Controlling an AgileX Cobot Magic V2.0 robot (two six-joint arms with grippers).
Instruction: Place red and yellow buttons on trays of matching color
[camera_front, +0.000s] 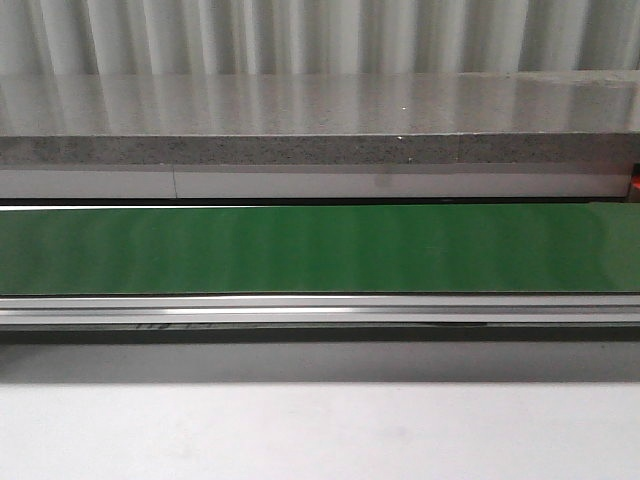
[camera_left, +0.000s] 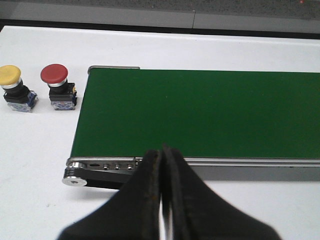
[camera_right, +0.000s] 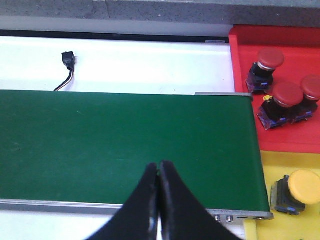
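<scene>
The red button is off the end of the green belt and out of my right gripper's reach, so next my left gripper puts the red button on the empty belt.
In the left wrist view a yellow button and a red button stand side by side on the white table, just off the end of the green belt. My left gripper is shut and empty over the belt's near rail. In the right wrist view a red tray holds three red buttons, and a yellow tray holds one yellow button. My right gripper is shut and empty over the belt. Neither gripper shows in the front view.
The green belt runs across the front view between metal rails, with a grey stone ledge behind it. A small black connector on a wire lies on the white table beyond the belt.
</scene>
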